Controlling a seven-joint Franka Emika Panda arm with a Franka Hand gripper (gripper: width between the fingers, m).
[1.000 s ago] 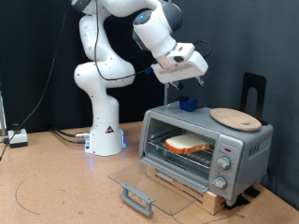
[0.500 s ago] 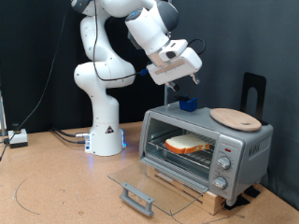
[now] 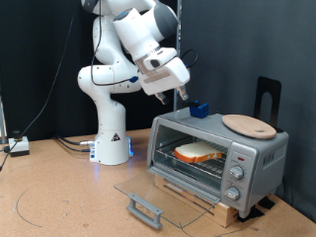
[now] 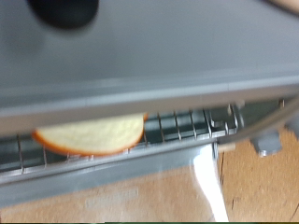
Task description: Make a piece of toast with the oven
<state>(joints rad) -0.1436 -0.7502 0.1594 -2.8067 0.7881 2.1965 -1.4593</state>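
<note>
The glass door lies folded down [image 3: 166, 200] and my gripper is hanging above the oven's top, so I should move back and come in low toward the grey handle [image 3: 145, 210].
The silver oven [image 3: 252, 158] stands at the exterior view's right with its glass door [image 3: 158, 193] folded down flat, grey handle [image 3: 145, 208] at the front. The piece of toast [image 3: 199, 152] lies on the wire rack inside, orange-tan crust and pale centre. My gripper [image 3: 184, 96] hangs in the air above the oven's left top corner, apart from it, with nothing between its fingers. In the wrist view the toast [image 4: 93, 135] shows on the rack [image 4: 187, 126] under the oven's grey top [image 4: 149, 56]. A dark object shows there.
A round wooden board [image 3: 249, 124] and a small blue object [image 3: 200, 110] sit on the oven's top. A black stand [image 3: 267, 94] rises behind the oven. The robot's white base [image 3: 111, 138] stands left of the oven, with cables [image 3: 69, 144] on the table.
The arm has swung towards the exterior view's left, carrying the gripper from above the oven's top middle to above its left corner. The toast and door have not moved.
</note>
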